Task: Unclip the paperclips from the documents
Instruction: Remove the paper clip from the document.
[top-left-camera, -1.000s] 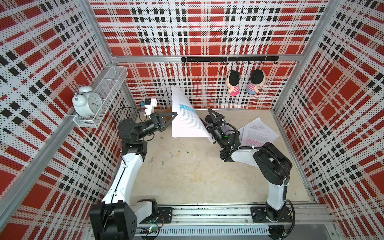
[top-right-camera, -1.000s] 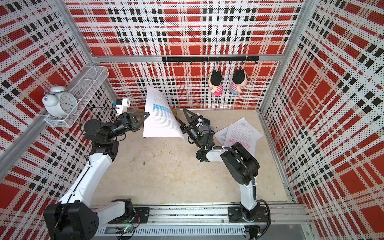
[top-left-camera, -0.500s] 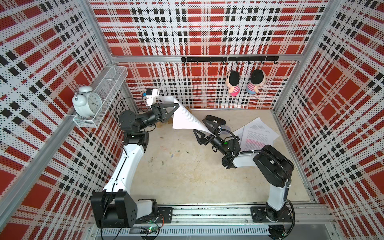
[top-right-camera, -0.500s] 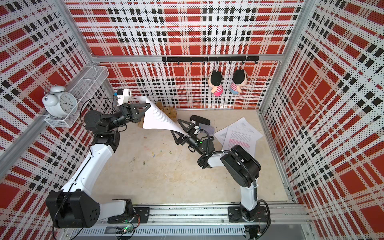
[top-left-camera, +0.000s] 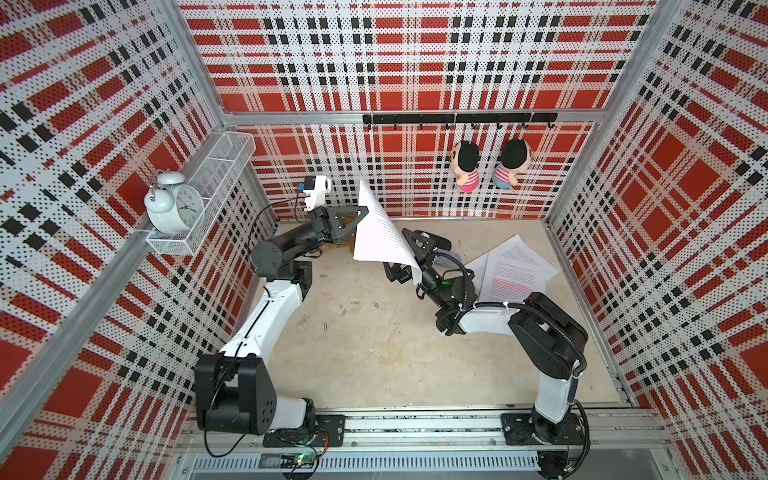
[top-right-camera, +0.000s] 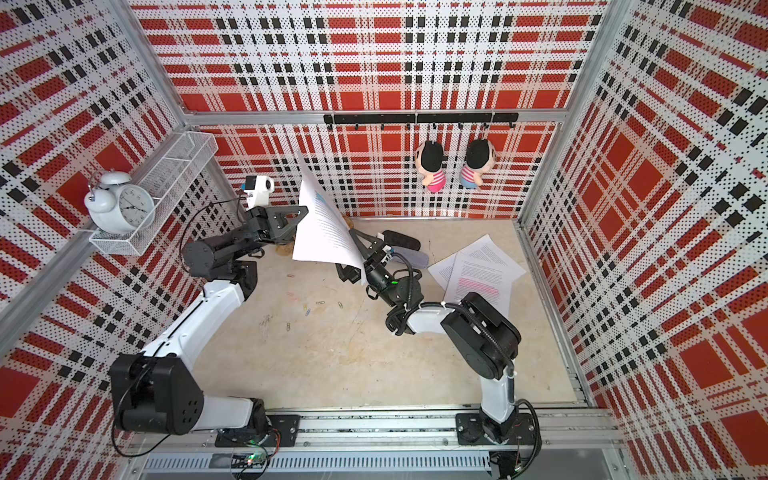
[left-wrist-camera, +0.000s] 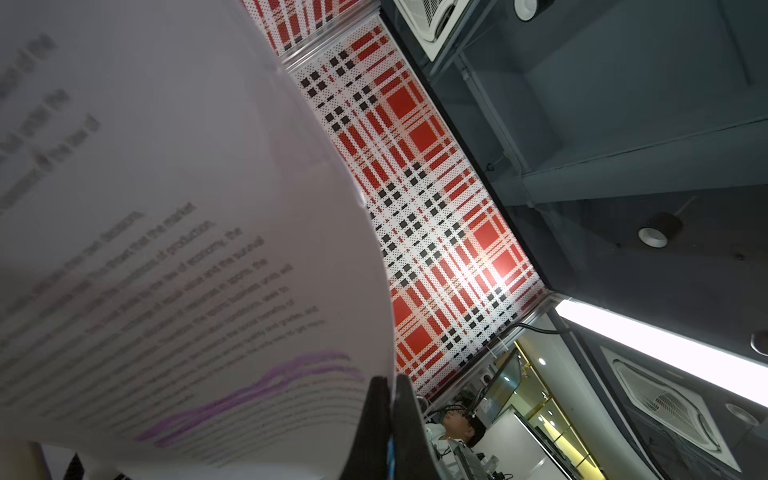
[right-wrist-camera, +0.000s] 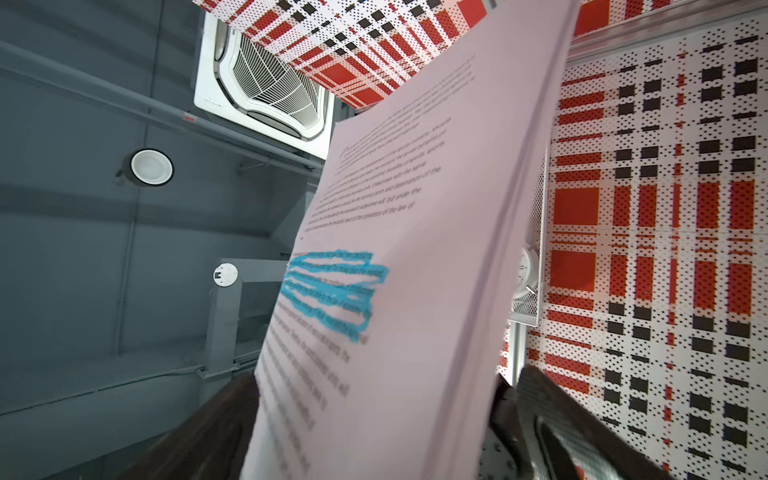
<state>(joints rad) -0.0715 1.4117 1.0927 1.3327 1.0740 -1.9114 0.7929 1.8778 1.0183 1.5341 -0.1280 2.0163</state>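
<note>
Layered edges (right-wrist-camera: 516, 200) can be seen along the side of the document (top-left-camera: 379, 237), so its sheets will fan out a little but settle flat as a stack when I lower the document.
The left gripper (top-left-camera: 360, 212) (top-right-camera: 302, 210) is shut on one edge of a document (top-left-camera: 380, 232) (top-right-camera: 322, 232), holding it upright in the air near the back wall. In the left wrist view its fingers (left-wrist-camera: 380, 415) pinch the document (left-wrist-camera: 187, 208) edge. The page shows a blue highlighted band (right-wrist-camera: 332, 291). The right gripper (top-left-camera: 405, 259) (top-right-camera: 353, 257) (right-wrist-camera: 374, 399) is open, one finger on each side of the document's lower corner. Two more documents (top-left-camera: 513, 270) (top-right-camera: 478, 270), one with a pink band, lie at the back right. Several loose paperclips (top-left-camera: 355, 302) (top-right-camera: 320, 302) lie on the table.
Two dark oblong cases (top-left-camera: 432, 240) (top-right-camera: 401, 239) lie just behind the right gripper. A white alarm clock (top-left-camera: 174, 205) sits in a wire shelf on the left wall. Two dolls (top-left-camera: 467, 166) hang from a hook rail on the back wall.
Half a second ago the held document was tipped down and curled; it now stands upright again. The right gripper has moved slightly left, to the document's lower corner.
</note>
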